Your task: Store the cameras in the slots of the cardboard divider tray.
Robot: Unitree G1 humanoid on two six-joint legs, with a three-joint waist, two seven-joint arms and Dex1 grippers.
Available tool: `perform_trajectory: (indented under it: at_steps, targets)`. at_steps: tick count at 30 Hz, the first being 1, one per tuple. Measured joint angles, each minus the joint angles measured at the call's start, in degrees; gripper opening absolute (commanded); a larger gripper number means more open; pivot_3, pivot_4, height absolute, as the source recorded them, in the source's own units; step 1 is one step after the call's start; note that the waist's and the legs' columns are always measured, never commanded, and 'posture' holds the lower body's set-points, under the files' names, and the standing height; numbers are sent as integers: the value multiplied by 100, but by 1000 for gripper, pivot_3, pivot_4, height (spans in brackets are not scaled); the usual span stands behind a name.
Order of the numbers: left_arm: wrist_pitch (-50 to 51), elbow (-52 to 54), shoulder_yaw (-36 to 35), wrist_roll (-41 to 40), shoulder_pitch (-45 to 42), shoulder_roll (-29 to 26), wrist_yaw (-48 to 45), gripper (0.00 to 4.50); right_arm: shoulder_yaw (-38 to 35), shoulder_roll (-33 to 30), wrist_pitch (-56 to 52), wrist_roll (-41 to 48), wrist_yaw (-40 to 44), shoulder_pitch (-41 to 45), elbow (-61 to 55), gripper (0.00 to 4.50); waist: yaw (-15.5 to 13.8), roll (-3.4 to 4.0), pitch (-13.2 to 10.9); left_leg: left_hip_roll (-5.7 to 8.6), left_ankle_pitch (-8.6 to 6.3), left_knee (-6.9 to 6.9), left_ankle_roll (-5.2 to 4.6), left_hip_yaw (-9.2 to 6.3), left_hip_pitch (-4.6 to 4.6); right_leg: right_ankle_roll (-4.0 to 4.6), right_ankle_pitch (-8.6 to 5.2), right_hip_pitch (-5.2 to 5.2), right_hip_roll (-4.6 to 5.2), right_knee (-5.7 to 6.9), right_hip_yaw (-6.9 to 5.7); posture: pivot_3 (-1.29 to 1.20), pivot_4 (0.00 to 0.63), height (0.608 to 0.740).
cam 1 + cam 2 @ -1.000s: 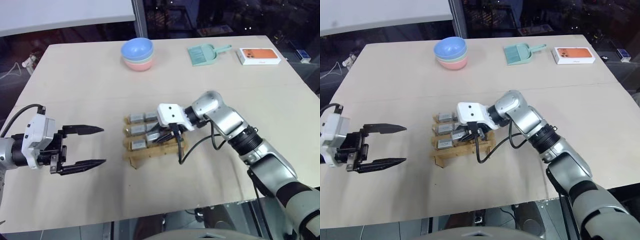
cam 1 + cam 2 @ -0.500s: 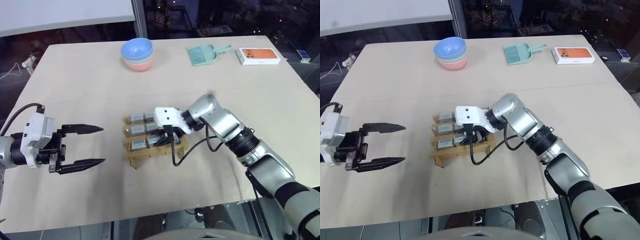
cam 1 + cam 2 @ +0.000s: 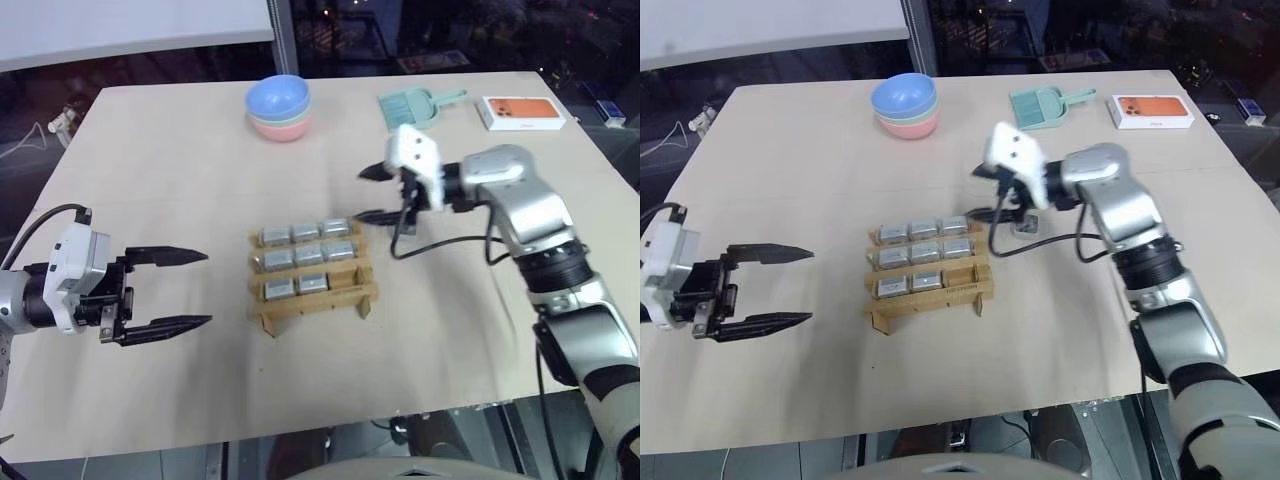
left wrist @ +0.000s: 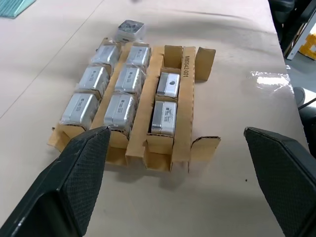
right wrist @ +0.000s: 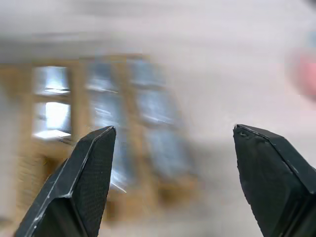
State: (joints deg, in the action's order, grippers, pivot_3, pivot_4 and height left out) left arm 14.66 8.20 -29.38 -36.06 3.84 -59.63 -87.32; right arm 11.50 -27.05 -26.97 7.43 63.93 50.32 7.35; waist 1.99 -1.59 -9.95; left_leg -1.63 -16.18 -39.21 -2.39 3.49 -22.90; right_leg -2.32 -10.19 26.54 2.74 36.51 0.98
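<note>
The loose camera is lying away from the tray, so my open right gripper should go on moving toward the camera until the fingers close on its sides.
The cardboard divider tray sits mid-table. Several silver-grey blocks fill its back and middle rows, and two more lie in the front row; the front row's right slot holds nothing. One loose block lies on the table just right of the tray, also seen as the block beyond the tray. My right gripper hovers open and empty above the table, behind and right of the tray, near the loose block. My left gripper stands open and empty well left of the tray, pointing at it.
Stacked bowls, a teal dustpan and a white-and-orange phone box line the table's far side. Bare tabletop surrounds the tray on the left and front. The table's front edge runs close below both arms.
My right gripper has lifted out of the tray's right column, swung back and to the right, and opened. The blocks in that column now show. The left arm has stayed put.
</note>
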Motion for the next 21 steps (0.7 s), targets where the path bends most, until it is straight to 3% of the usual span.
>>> perform_trajectory:
  at_steps: [5,9,21]
  targets:
    - [-18,-110,248,3,-263,2,-10,4500,-137,-195,-104,-64,-499,-835,59,3759,40,1,-1,1,0,-2,-2,9,5,-1,0,1,-4,3,12,0,150,740]
    - [-55,-275,408,29,-478,2,-74,4500,-107,-234,398,-103,-541,-1137,344,3759,51,1,-1,-1,-1,-2,-3,11,7,-2,0,1,-7,4,16,0,150,740]
    - [-121,-479,693,103,-739,2,-234,4500,539,-108,2197,-992,-203,-6,3005,3759,50,1,-1,-1,-1,-4,-3,12,7,-2,0,0,-7,2,18,0,150,740]
